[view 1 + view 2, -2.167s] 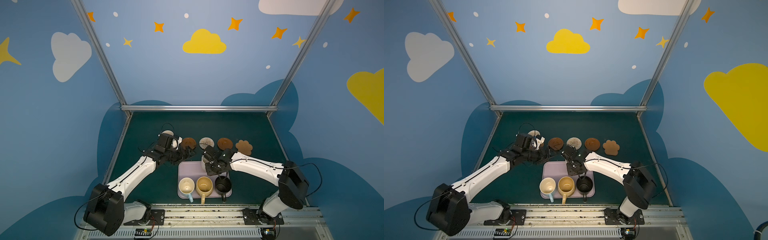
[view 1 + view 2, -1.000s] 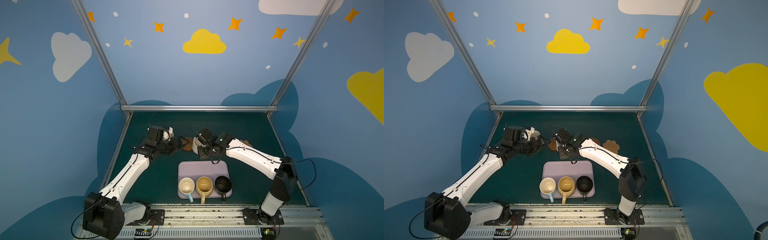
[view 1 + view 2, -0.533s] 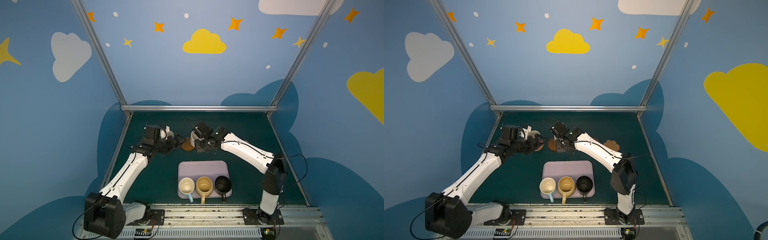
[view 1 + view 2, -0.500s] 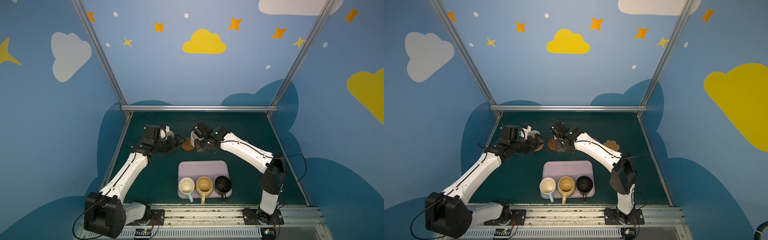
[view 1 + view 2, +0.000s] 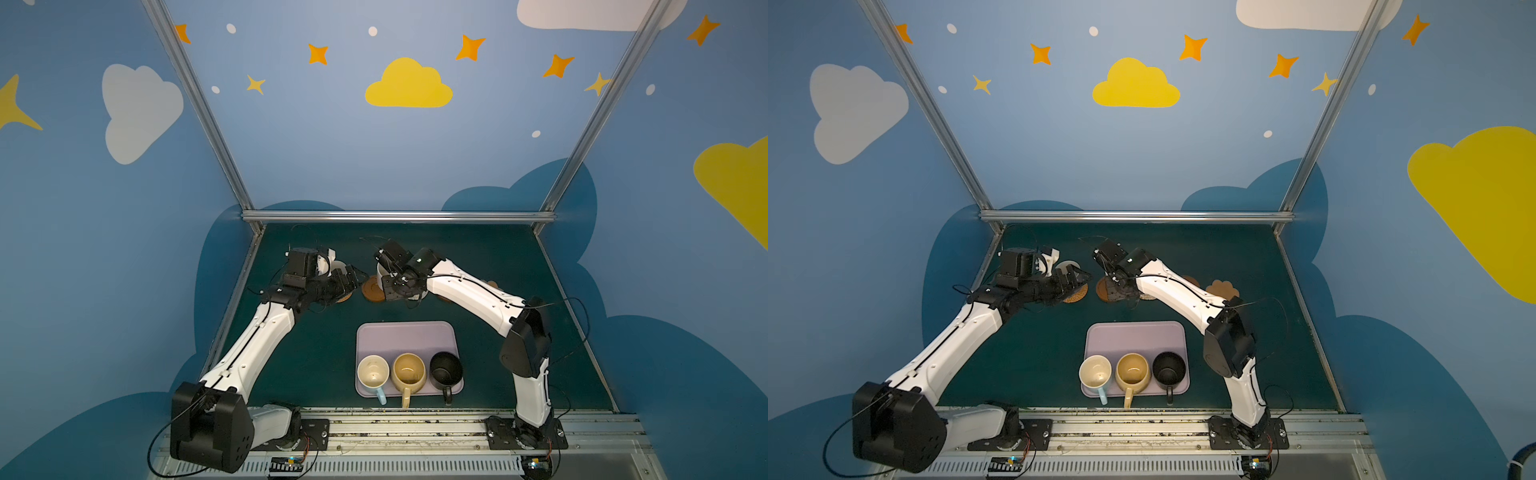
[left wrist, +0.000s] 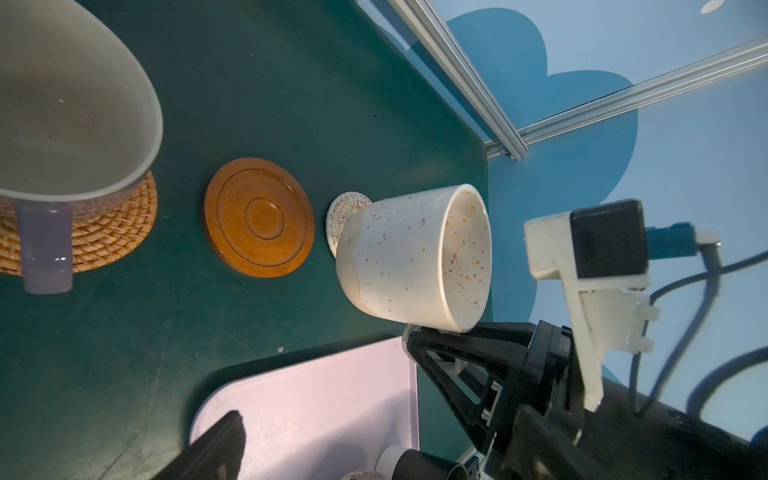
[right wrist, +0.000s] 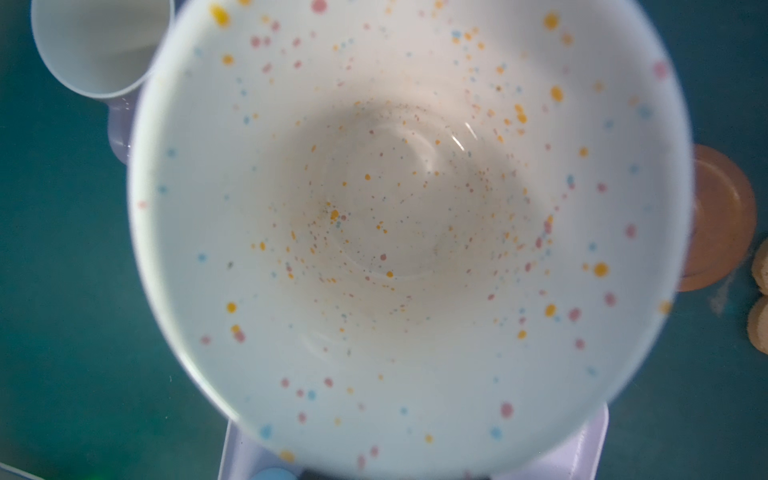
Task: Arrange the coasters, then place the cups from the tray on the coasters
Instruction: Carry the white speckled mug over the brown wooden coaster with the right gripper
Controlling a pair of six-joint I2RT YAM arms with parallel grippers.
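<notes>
I should keep carrying the speckled cup with my right gripper to the dark-brown wooden coaster [image 6: 260, 217], which is empty beside the lilac cup, lowering it until its bottom [image 6: 352, 281] sits flat.
My right gripper [image 6: 432, 334] is shut on the rim of the cream-white speckled cup [image 6: 411, 257]. It holds the cup upright in the air over the coaster row, in front of the whitish woven coaster [image 6: 347, 210]. The cup's inside [image 7: 395, 228] fills the right wrist view and hides the fingers there. The lilac cup [image 6: 62, 104] stands on the tan woven coaster [image 6: 120, 232], with a bare dark-brown wooden coaster [image 6: 257, 216] beside it. My left gripper [image 5: 358, 277] hangs open and empty beside the lilac cup. The tray [image 5: 407, 334] holds the light blue [image 5: 372, 372], mustard yellow [image 5: 409, 370] and black [image 5: 446, 368] cups.
A second wooden coaster [image 5: 1190, 280] and the paw-shaped cork coaster [image 5: 1222, 289] lie at the right end of the row. The back half of the tray is bare. Metal frame posts and blue walls close in the green table [image 5: 498, 257].
My right gripper has lifted the cream-white cup off the back of the tray and carried it back and left to the coaster row. My left arm is still beside the lilac cup.
</notes>
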